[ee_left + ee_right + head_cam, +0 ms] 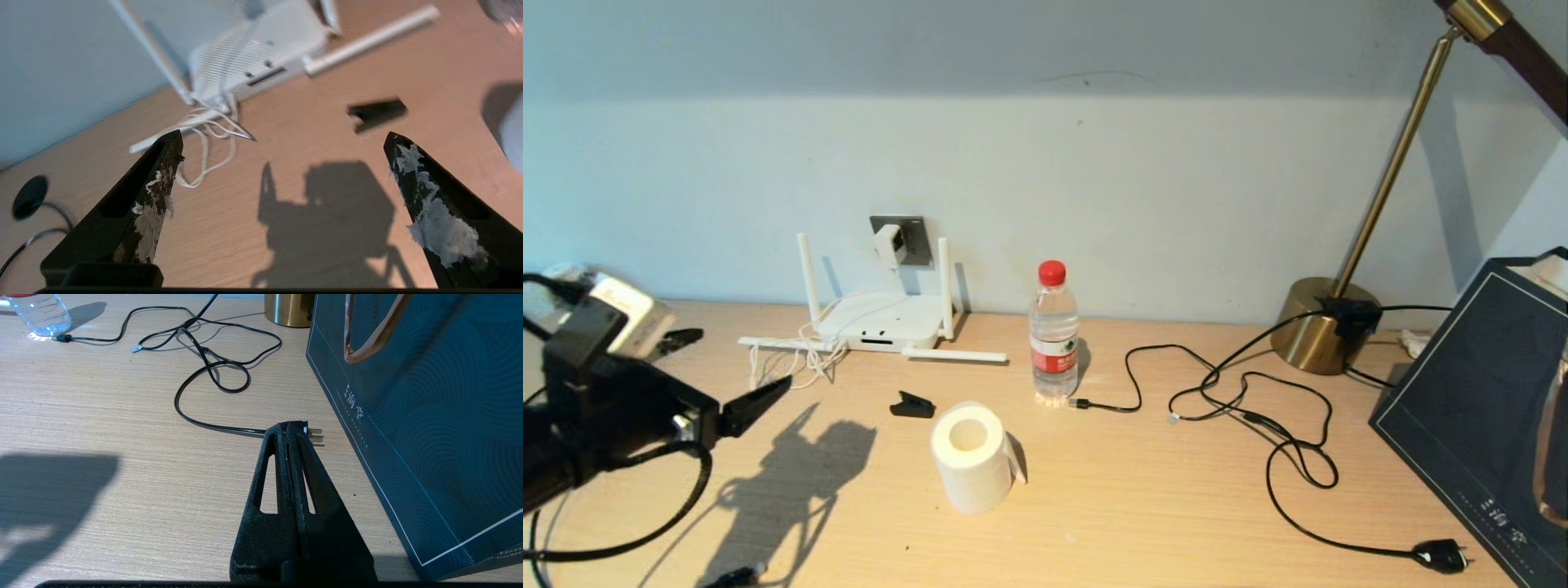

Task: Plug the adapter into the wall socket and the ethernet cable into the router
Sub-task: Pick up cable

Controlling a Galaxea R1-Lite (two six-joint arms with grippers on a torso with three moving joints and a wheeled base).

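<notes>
My left gripper needs to swing back and grab the cable's black boot (pixel 732 577), because it is empty and faces the router while the ethernet cable's connector (pixel 757 568) lies at the desk's front.
The white adapter (pixel 889 242) sits against the grey wall socket (pixel 912 238), and its thin white cord (pixel 792 359) hangs down to loops beside the router (pixel 878 321). The white router (pixel 253 57) lies flat by the wall with two antennas up and two lying down. The ethernet cable's clear connector (pixel 1174 418) lies loose on the desk at the front left. My left gripper (pixel 743 359) hovers open and empty in front of the router, its jaws (pixel 284 136) wide apart. My right gripper (pixel 292 426) is shut, empty, low over the desk.
On the wooden desk stand a water bottle (pixel 1054 335), a toilet paper roll (pixel 970 457) and a small black clip (pixel 912 405). A brass lamp (pixel 1327 327) and a dark blue bag (pixel 1486 425) stand at the right. A black plug (pixel 1441 557) lies near the front.
</notes>
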